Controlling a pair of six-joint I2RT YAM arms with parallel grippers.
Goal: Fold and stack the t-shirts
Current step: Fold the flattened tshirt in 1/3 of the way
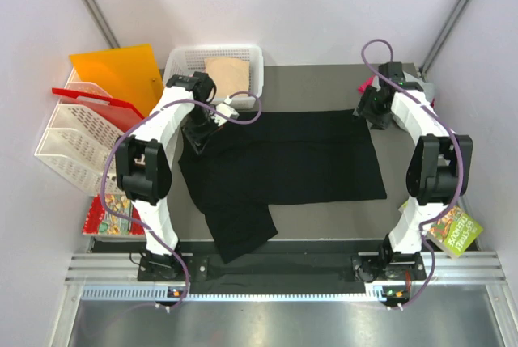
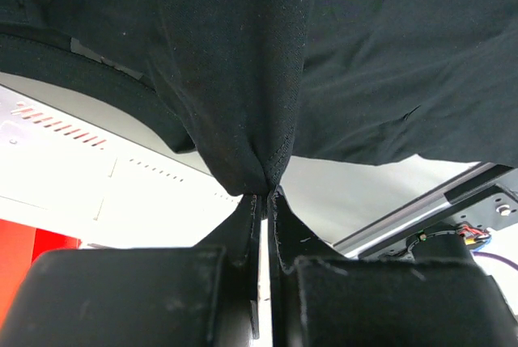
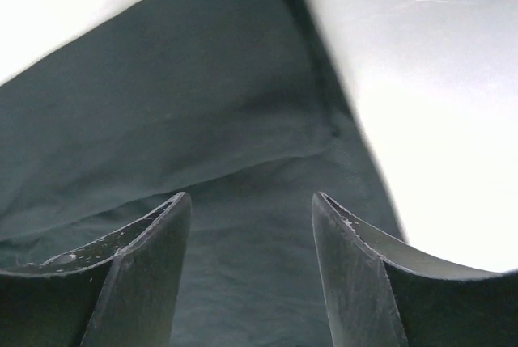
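Note:
The black shirt's far flap lies flat (image 1: 344, 126) below the robot's right gripper but bunches up near its left gripper, so the right gripper should move across to the shirt's loose fold there (image 1: 230, 143).
A large black t-shirt (image 1: 283, 161) lies spread on the table, one sleeve hanging toward the front edge. My left gripper (image 1: 200, 133) is shut on a pinched fold of the black shirt (image 2: 251, 120) at its far left corner, lifting it. My right gripper (image 1: 366, 110) is open over the shirt's far right corner; the cloth (image 3: 202, 137) lies under the spread fingers (image 3: 154, 242), not gripped. A tan shirt (image 1: 227, 72) lies folded in the white basket (image 1: 180, 60). A bit of pink cloth (image 1: 368, 84) shows behind the right arm. A grey shirt partly shows there too.
An orange plastic sheet (image 1: 117, 72) and a red piece (image 1: 85, 98) stand in a white rack (image 1: 69, 145) at the left. Printed booklets lie at the front left (image 1: 109, 213) and front right (image 1: 455, 230). Walls close in on both sides.

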